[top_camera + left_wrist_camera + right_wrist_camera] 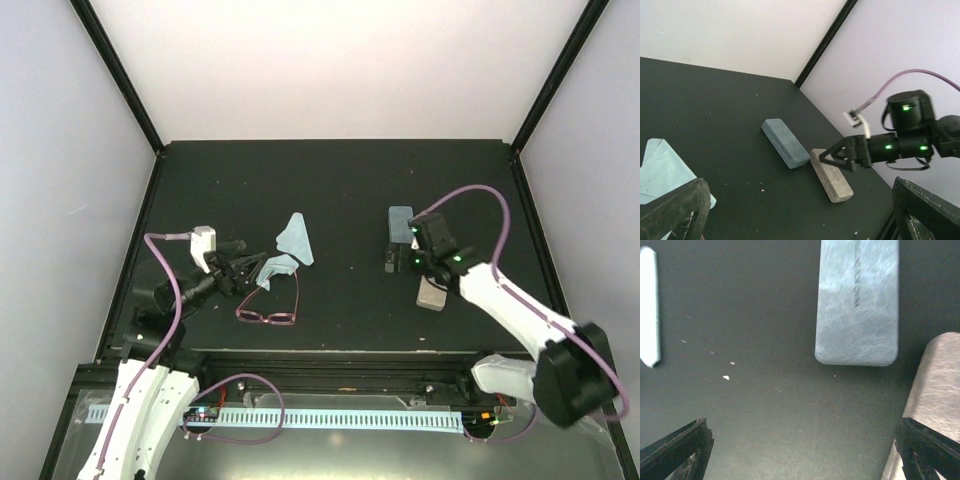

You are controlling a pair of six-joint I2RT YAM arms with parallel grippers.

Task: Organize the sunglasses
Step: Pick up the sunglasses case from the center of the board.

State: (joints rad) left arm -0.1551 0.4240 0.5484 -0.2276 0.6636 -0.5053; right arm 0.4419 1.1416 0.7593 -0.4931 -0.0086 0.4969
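The blue-grey case's near end [856, 356] squarely faces my open right gripper. I keep moving forward until my fingers are on either side of the case's long sides [401, 224], then close them.
The pink-maroon sunglasses [270, 305] lie open on the black table, just in front of my left gripper [248, 268]. That gripper is open and empty, hovering beside a light blue cloth [277, 267]; its wrist view shows both fingers [675, 210] spread wide with nothing between them. My right gripper [390, 255] is open and empty, low over bare table between the blue-grey case [857, 305] and the beige case [935, 380]. I cannot make out the black sunglasses in any view.
A second light blue cloth [295, 238] lies behind the first. The blue-grey case [400, 220] and beige case [432, 293] lie at centre right, also in the left wrist view as blue-grey [785, 142] and beige [831, 175]. Black frame posts stand at the table's corners.
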